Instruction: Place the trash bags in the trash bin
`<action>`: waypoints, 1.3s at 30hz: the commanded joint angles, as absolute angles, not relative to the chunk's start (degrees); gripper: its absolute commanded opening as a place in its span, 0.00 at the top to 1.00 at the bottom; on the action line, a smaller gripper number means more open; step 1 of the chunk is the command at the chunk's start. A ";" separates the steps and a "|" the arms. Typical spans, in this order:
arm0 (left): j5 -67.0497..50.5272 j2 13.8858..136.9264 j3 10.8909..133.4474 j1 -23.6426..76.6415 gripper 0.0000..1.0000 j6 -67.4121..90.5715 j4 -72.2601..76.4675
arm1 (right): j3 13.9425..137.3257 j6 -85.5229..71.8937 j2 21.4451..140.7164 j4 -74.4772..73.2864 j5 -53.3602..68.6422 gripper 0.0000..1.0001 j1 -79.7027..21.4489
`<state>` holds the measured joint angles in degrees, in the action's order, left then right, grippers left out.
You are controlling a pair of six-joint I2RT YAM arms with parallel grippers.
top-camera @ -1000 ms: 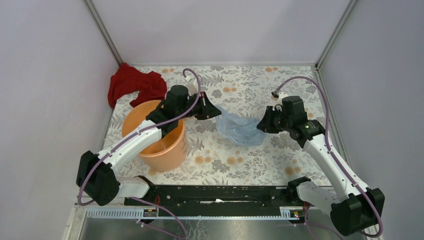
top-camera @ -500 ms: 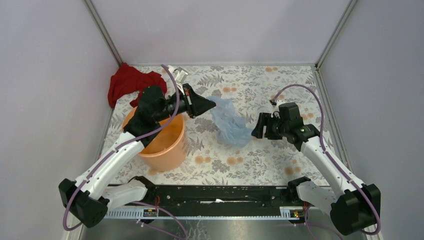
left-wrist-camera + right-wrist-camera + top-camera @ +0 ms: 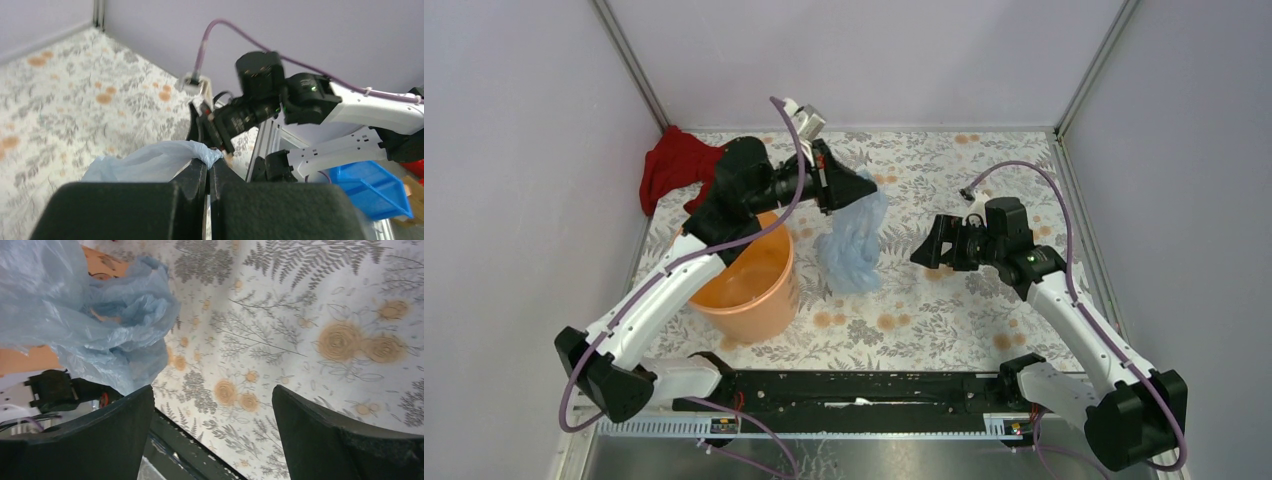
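The pale blue trash bag (image 3: 857,228) has loose folds (image 3: 848,268) bunched up along its hanging end, so it will spread wide between my grippers when I lift that end.
The pale blue trash bag (image 3: 852,243) hangs crumpled from my left gripper (image 3: 870,186), which is shut on its top edge, raised above the floral table just right of the orange trash bin (image 3: 746,285). In the left wrist view the bag (image 3: 150,162) bunches between the closed fingertips (image 3: 208,161). My right gripper (image 3: 926,250) stands open to the right of the bag, apart from it. In the right wrist view its gripper (image 3: 212,395) holds nothing, and the bag (image 3: 85,310) fills the upper left.
A red cloth (image 3: 692,170) lies at the back left corner behind the bin. Grey walls close the table on three sides. The black base rail (image 3: 854,385) runs along the near edge.
My left gripper has lifted the bag up and toward the back. The right gripper let go of the bag, opened wide and stayed nearly in place.
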<state>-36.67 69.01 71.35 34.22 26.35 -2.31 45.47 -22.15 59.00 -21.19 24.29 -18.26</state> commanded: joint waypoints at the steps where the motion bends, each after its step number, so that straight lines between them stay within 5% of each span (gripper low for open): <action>1: -30.83 72.60 81.08 39.92 1.00 13.84 -6.67 | 48.54 -26.98 59.68 -16.31 30.58 0.04 -18.32; 7: -28.53 77.89 82.29 45.79 1.00 7.49 -9.06 | 53.26 -26.71 63.59 -21.57 20.24 0.00 -18.28; 14: -15.53 77.10 64.33 60.40 1.00 8.97 -9.91 | 53.15 -25.90 62.51 -28.71 4.78 0.00 -17.98; 27: -24.69 74.77 46.97 66.41 1.00 19.24 -1.02 | 53.27 -24.43 67.93 -26.42 10.84 0.01 -17.93; 39: -20.29 70.22 41.06 66.45 1.00 20.61 -0.22 | 69.63 -12.63 89.76 -26.12 18.17 0.10 -25.14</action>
<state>-21.69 72.82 41.80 66.43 19.59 -3.92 64.31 -18.39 84.66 -25.56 15.35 -23.20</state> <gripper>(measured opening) 0.008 0.916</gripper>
